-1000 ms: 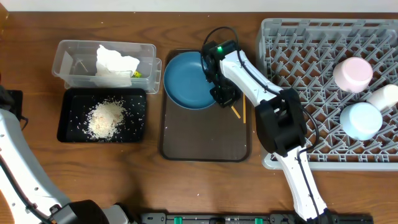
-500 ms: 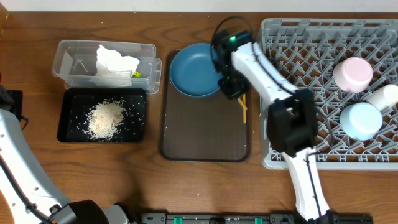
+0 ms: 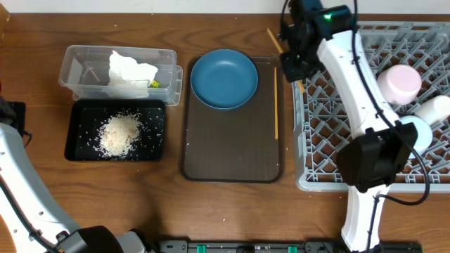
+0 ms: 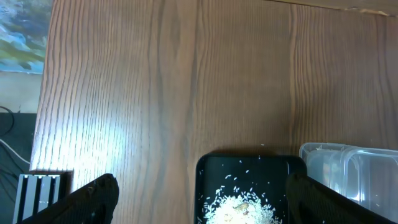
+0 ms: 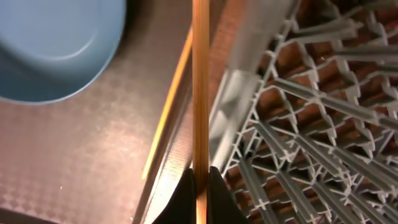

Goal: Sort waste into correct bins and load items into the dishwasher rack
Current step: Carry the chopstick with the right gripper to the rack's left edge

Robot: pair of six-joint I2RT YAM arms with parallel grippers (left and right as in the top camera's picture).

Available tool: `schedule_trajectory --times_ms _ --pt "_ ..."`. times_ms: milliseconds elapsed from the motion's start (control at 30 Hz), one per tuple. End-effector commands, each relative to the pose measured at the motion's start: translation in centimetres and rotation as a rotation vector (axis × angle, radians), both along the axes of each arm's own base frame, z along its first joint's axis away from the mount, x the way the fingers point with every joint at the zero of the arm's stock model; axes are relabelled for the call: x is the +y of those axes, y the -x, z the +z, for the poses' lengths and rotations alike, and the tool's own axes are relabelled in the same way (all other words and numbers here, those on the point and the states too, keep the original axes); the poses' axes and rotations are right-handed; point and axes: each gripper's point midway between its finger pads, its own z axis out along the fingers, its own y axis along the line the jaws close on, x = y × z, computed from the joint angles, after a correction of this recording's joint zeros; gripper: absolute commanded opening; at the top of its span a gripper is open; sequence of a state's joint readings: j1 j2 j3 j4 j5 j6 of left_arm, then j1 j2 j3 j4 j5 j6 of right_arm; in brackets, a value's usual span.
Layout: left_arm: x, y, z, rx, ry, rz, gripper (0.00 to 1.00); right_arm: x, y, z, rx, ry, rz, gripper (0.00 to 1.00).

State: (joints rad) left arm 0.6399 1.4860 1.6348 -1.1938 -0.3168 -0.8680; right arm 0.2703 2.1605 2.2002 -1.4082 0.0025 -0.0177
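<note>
My right gripper should bring the chopstick inward and straighten it along the rack's inner edge (image 3: 308, 107), because the chopstick slants over the dishwasher rack's rim with its far end (image 3: 271, 34) outside.
My right gripper (image 3: 294, 69) is shut on one wooden chopstick (image 3: 271, 35) and holds it aslant in the air over the left rim of the grey dishwasher rack (image 3: 320, 151). The right wrist view shows the jaws (image 5: 200, 178) pinched on that stick (image 5: 200, 87). A second chopstick (image 3: 275, 105) lies on the brown tray (image 3: 232, 154), beside the dark blue plate (image 3: 223, 79). In the left wrist view my left gripper (image 4: 211, 205) hangs open over the black tray (image 4: 249, 163) of rice (image 4: 242, 210). Tissue (image 3: 130, 69) and a wrapper (image 3: 153, 83) sit in the clear tub (image 3: 84, 74).
The rack holds a pink cup (image 3: 399, 83), a white piece (image 3: 434, 107) and a light blue bowl (image 3: 416, 132), all at its right side. The black tray (image 3: 77, 140) with rice (image 3: 121, 132) lies just in front of the clear tub. Bare wood spreads along the table's front.
My right gripper has risen from the brown tray with one chopstick and swung to the far right, to the rack's left rim. The plate is now uncovered. The left arm stayed still.
</note>
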Motion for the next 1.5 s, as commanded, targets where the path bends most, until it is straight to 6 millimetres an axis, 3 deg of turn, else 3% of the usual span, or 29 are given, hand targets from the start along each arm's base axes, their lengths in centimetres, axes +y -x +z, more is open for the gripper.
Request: schedule_trajectory --times_ms 0,300,533,933,1000,1133,1300,1467 --pt "0.3 0.1 -0.1 0.004 -0.002 0.016 0.89 -2.1 -0.7 0.9 -0.020 -0.028 -0.128 0.01" --pt "0.3 0.1 -0.1 0.004 -0.002 0.016 0.89 -6.6 -0.7 0.7 0.008 -0.020 -0.392 0.01" --pt "0.3 0.1 -0.1 0.004 -0.002 0.016 0.89 -6.1 0.9 -0.2 0.076 0.001 -0.395 0.01" --pt "0.3 0.1 -0.1 0.004 -0.002 0.016 0.89 -4.4 0.7 -4.6 0.087 0.006 -0.366 0.04" --pt "0.3 0.1 -0.1 0.005 -0.002 0.016 0.89 -4.5 0.8 -4.9 0.095 0.010 -0.366 0.11" --pt "0.3 0.1 -0.1 0.004 -0.002 0.016 0.89 -4.5 1.1 -5.0 0.105 0.012 -0.368 0.42" --pt "0.3 0.1 -0.1 0.004 -0.002 0.016 0.89 -4.2 1.6 -5.0 0.127 0.007 -0.372 0.45" --pt "0.3 0.1 -0.1 0.004 -0.002 0.016 0.89 -2.6 2.2 -4.7 0.147 -0.035 -0.343 0.46"
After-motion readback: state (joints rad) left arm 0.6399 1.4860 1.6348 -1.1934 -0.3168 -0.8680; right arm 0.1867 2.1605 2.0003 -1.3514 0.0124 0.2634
